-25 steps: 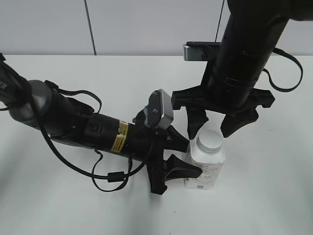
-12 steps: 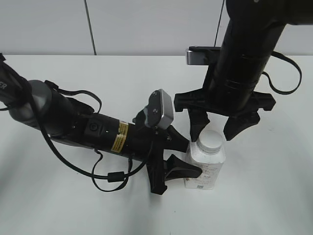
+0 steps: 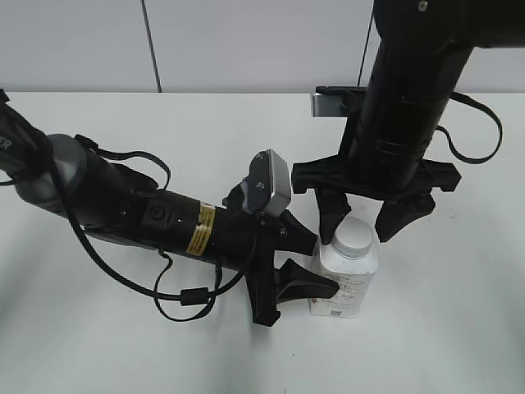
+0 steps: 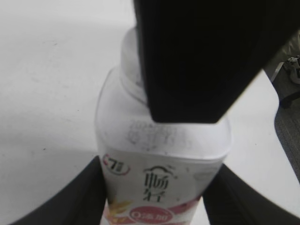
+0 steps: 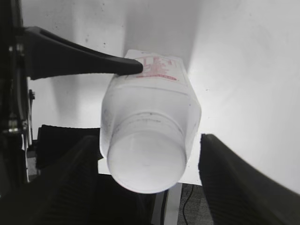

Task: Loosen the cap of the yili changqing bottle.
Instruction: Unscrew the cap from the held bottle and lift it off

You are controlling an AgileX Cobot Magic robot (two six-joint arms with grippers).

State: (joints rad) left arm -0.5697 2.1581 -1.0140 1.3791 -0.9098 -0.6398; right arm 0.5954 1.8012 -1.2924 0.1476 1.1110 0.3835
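Note:
My gripper will turn the white cap [image 3: 353, 235] in place when it twists, and the cap will stay on the bottle's neck, because the cap sits low over the bottle's shoulders [image 3: 348, 261].
The yili changqing bottle [image 3: 344, 279] stands upright on the white table, with its white cap [image 3: 354, 238] on the neck. My left gripper [image 3: 326, 267] is shut on the bottle's body from the left, one finger on each side. In the left wrist view the bottle [image 4: 161, 154] fills the gap between my fingers [image 4: 89, 192], and the cap [image 4: 130, 58] is partly hidden by the right gripper. My right gripper [image 3: 367, 220] is open, pointing down, with its fingers straddling the cap without touching. In the right wrist view the cap [image 5: 145, 161] sits between the spread fingers [image 5: 65, 183].
The white table [image 3: 164, 131] carries only the bottle and both arms. The left arm's black cable [image 3: 176, 300] loops over the table at the front. A grey wall [image 3: 246, 41] runs behind the table's far edge.
My right gripper has shifted slightly lower in the picture around the cap, jaws still open. The left gripper and the bottle have not moved.

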